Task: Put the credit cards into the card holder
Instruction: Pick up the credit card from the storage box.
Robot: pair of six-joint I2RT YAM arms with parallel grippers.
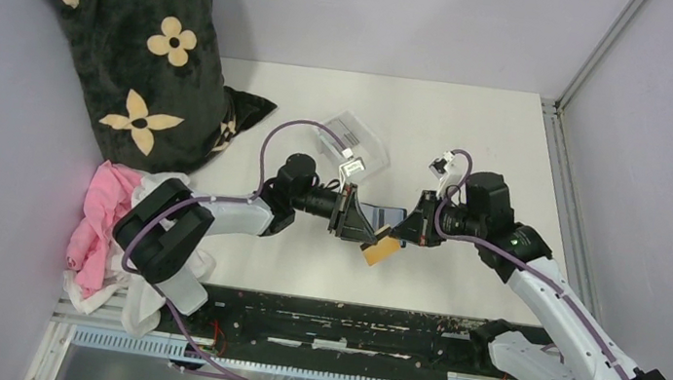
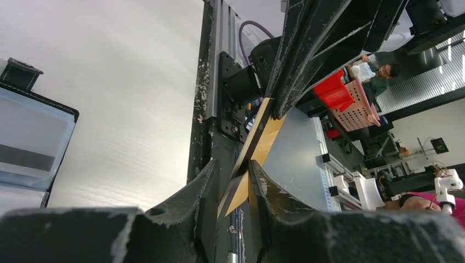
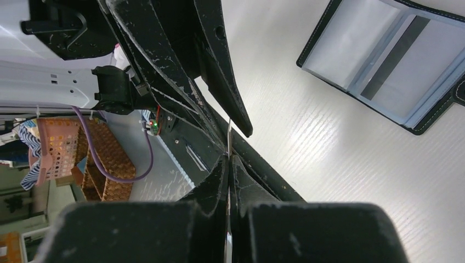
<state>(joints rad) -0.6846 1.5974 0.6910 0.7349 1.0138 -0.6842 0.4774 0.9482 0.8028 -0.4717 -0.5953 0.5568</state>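
The credit card sits at a slant, held by a corner (image 2: 269, 102) in the robot's right gripper, so next the left gripper straightens it by the card's striped edge before the right gripper takes the opposite edge (image 1: 385, 255).
A tan-orange credit card (image 1: 382, 250) hangs above the table between my two grippers. My right gripper (image 1: 399, 236) is shut on it; the right wrist view shows the card edge-on (image 3: 228, 134) pinched at the fingertips (image 3: 228, 164). My left gripper (image 1: 365, 229) is open around the card's lower part (image 2: 263, 142), which leans on one finger (image 2: 260, 189), with a gap to the other. The black card holder (image 1: 388, 214) lies open on the table under both grippers, with a card in a greyish slot (image 2: 27, 148) (image 3: 395, 60). More grey cards lie in the clear tray (image 1: 355, 139).
A black floral cushion (image 1: 137, 36) fills the far left corner. Pink and white cloths (image 1: 103, 218) lie by the left arm's base. The black mounting rail (image 1: 344, 324) runs along the near edge. A metal frame post (image 1: 562, 161) borders the right side.
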